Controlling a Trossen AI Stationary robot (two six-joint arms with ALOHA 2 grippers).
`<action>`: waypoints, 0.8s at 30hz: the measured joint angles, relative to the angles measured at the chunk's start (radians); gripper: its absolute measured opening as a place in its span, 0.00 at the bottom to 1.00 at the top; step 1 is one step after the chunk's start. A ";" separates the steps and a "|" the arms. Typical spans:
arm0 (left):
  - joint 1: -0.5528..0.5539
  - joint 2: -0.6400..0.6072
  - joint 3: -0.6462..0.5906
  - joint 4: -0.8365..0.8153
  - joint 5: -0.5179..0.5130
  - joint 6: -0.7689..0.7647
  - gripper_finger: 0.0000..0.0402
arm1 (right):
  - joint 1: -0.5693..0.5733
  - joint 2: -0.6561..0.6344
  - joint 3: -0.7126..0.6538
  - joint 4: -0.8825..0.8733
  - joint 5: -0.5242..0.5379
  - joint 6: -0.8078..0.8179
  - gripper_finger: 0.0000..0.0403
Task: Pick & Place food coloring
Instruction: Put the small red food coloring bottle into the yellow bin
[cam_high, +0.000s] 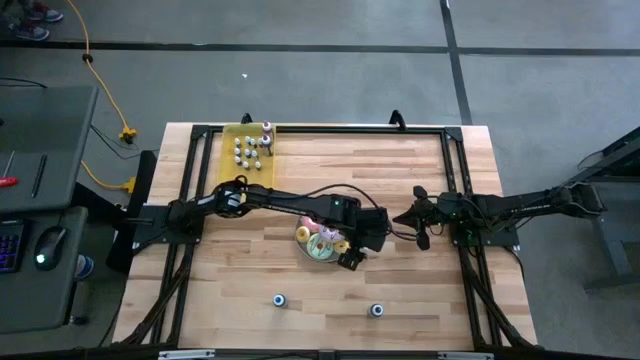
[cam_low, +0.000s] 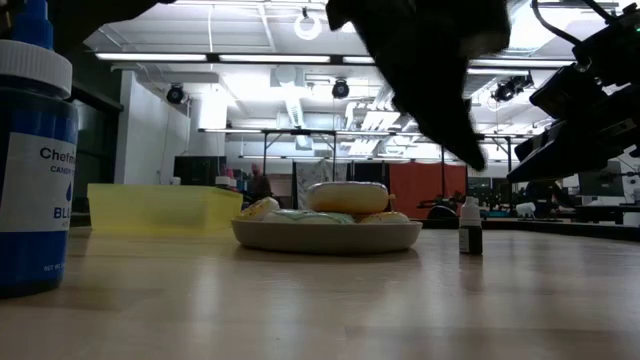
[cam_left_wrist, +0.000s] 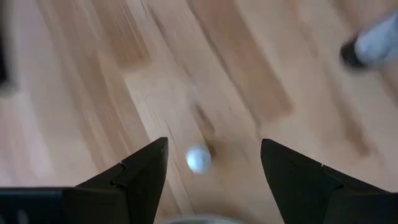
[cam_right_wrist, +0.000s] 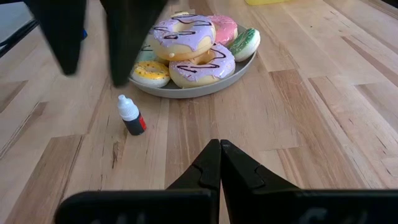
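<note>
The bottle's white cap (cam_left_wrist: 198, 159) is between my open fingers and clear of the doughnut plate. My left gripper keeps going down until its fingers are on either side of the cap (cam_right_wrist: 127, 107), and then closes.
A tiny food coloring bottle (cam_right_wrist: 132, 116), white-capped with a dark body, stands upright on the wood right beside the doughnut plate (cam_right_wrist: 205, 87); it also shows in the low view as bottle (cam_low: 470, 228). My left gripper (cam_left_wrist: 214, 146) hangs open straight above it, fingers pointing down, and the bottle's white cap (cam_left_wrist: 198, 159) shows between them, below the tips. Several more small bottles stand in the yellow tray (cam_high: 247, 150) at the far left. My right gripper (cam_right_wrist: 219, 146) is shut and waits low over the table to the plate's right.
Two more bottles stand near the table's near edge: one (cam_high: 280, 300) and another (cam_high: 376, 311). A blue-labelled bottle (cam_low: 30, 170) stands close to the low camera. The plate of frosted doughnuts (cam_high: 322, 243) sits mid-table, right beside my left gripper (cam_high: 350, 260).
</note>
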 joint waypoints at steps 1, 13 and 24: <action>0.000 0.005 -0.003 -0.019 -0.001 0.000 0.63 | 0.000 0.000 0.000 0.001 0.000 0.000 0.00; 0.001 0.062 -0.004 -0.005 -0.047 -0.008 0.63 | 0.000 0.000 0.000 0.001 0.000 0.000 0.00; 0.002 0.081 -0.003 0.010 -0.047 -0.035 0.63 | 0.000 0.000 0.000 0.001 0.000 0.000 0.00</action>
